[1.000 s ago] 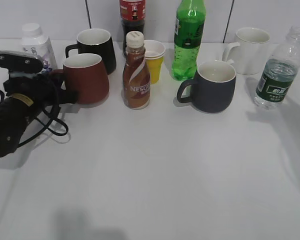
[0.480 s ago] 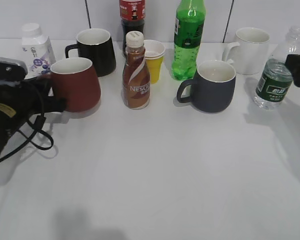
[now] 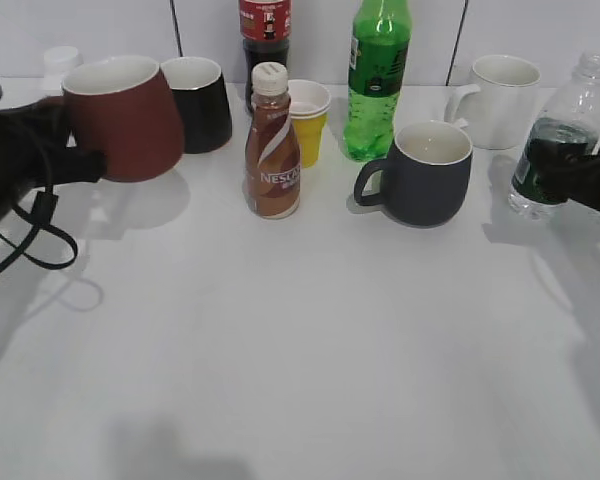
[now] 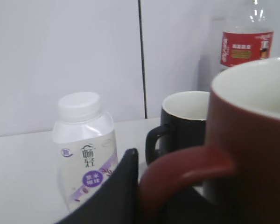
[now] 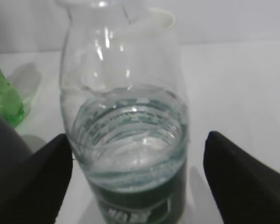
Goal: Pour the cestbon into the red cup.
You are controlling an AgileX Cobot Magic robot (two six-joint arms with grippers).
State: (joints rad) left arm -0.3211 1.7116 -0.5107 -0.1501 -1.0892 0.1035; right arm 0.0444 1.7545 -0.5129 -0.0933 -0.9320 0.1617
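Note:
My gripper will have to tip the cestbon (image 3: 552, 150) past level, its opening downward, when I pour, since the waterline (image 3: 566, 124) sits well below the cestbon's open neck.
The red cup (image 3: 120, 115) is off the table at the far left, tilted a little. My left gripper (image 3: 80, 165) is shut on its loop handle; the left wrist view shows the handle (image 4: 186, 170) against a black finger (image 4: 119, 193) and the cup body (image 4: 256, 144). The cestbon (image 3: 570, 110), uncapped and about half full, stands at the far right. My right gripper (image 3: 580, 180) is open around its labelled lower body. In the right wrist view the bottle (image 5: 130, 135) stands between the two black fingers (image 5: 37, 179), with a gap on each side.
Along the back stand a white milk bottle (image 3: 58, 60), black mug (image 3: 202, 100), cola bottle (image 3: 264, 30), Nescafe bottle (image 3: 273, 150), yellow paper cup (image 3: 308, 120), green soda bottle (image 3: 378, 80), dark grey mug (image 3: 425, 170) and white mug (image 3: 500, 100).
My left gripper has lifted the red cup off the table, up and to the left. My right gripper has come in from the right edge and now straddles the cestbon.

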